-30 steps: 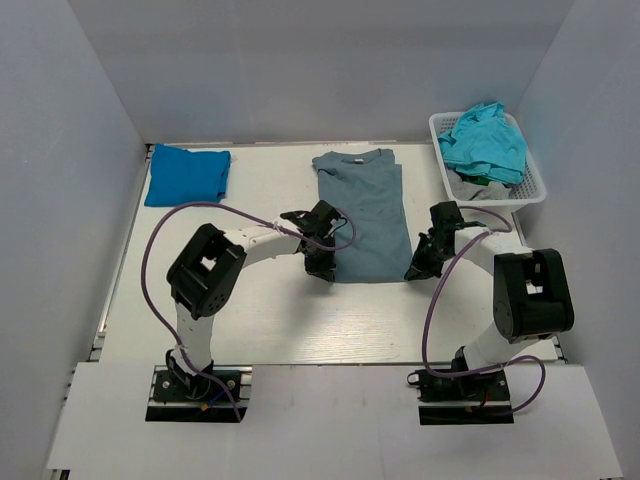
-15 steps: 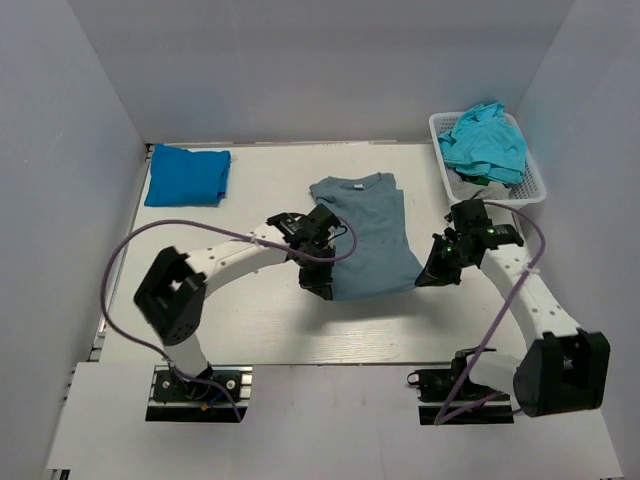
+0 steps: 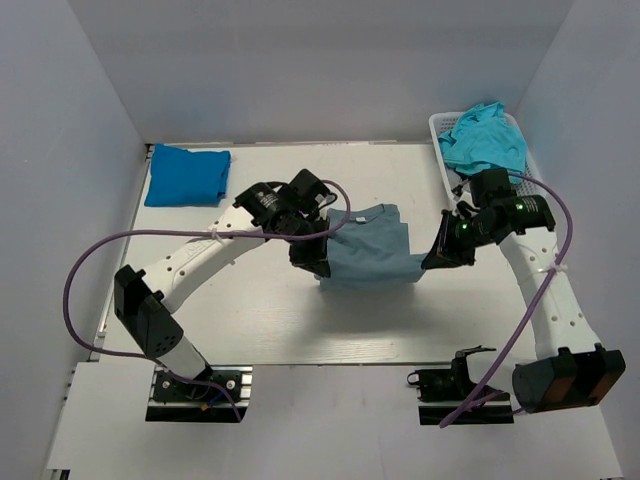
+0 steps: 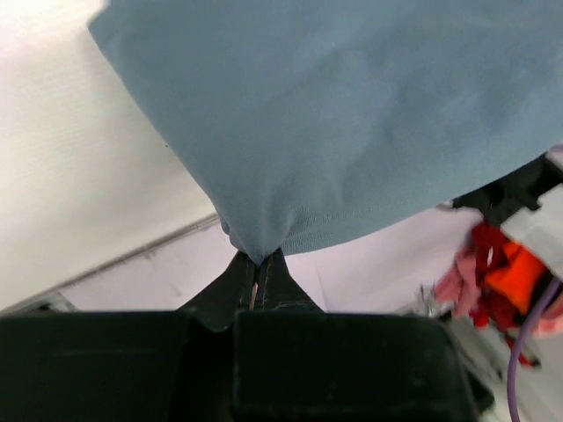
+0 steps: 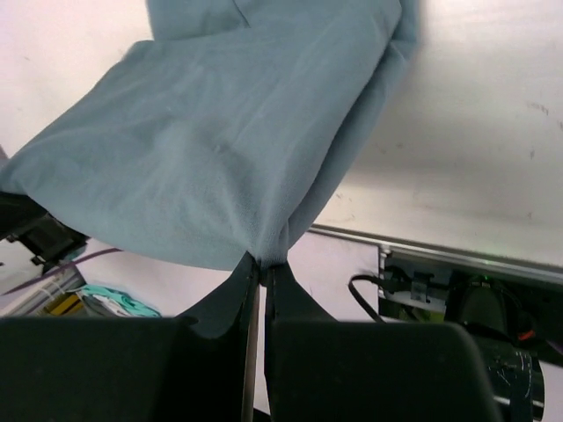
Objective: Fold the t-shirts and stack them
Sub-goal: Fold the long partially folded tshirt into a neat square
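Note:
The t-shirt's hem (image 3: 374,285) is stretched wide between both grippers and faces the collar (image 3: 362,215). My left gripper should keep carrying its corner of the hem until the hem gets to the collar.
The dusty grey-blue t-shirt (image 3: 370,250) hangs lifted between both arms at the table's middle, its near hem raised and its far part still on the table. My left gripper (image 3: 318,268) is shut on the hem's left corner; the cloth (image 4: 352,123) spreads up from the pinched tips. My right gripper (image 3: 430,262) is shut on the right corner, cloth (image 5: 237,167) bunched at its tips. A folded bright blue t-shirt (image 3: 187,174) lies at the far left. Turquoise t-shirts (image 3: 485,140) are heaped in the basket.
The white mesh basket (image 3: 538,182) stands at the far right corner, close behind my right arm. Purple cables loop from both arms. Grey walls close in the table on three sides.
Both grippers have lifted the grey-blue t-shirt's near hem, dragging the shirt's collar end toward the bases. Both arms rose, their elbows swinging outward and toward the front.

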You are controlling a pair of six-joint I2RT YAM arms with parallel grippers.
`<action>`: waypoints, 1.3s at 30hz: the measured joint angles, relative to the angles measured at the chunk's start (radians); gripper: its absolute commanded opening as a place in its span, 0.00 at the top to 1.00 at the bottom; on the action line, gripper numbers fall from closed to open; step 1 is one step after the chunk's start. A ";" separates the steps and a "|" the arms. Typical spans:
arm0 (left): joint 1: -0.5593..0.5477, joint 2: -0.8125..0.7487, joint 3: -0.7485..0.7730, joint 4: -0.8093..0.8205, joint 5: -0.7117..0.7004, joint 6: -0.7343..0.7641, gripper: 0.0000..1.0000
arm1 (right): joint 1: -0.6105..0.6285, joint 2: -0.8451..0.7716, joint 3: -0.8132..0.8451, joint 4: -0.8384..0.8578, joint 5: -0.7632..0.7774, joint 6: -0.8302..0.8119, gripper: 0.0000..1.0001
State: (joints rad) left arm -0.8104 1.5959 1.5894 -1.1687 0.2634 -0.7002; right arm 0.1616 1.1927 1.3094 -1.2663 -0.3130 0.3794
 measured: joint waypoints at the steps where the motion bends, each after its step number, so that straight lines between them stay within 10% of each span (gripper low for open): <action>1: 0.003 0.003 0.018 -0.006 -0.018 0.000 1.00 | -0.002 0.016 0.021 0.004 -0.006 -0.003 1.00; 39: 0.299 0.346 0.147 0.288 -0.059 0.074 1.00 | -0.057 0.583 0.378 0.246 -0.120 0.002 1.00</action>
State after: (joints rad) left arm -0.5117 1.9423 1.7367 -0.8810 0.2047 -0.6266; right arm 0.1043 1.7756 1.6878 -1.0206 -0.4332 0.3817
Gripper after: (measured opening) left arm 0.026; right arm 0.033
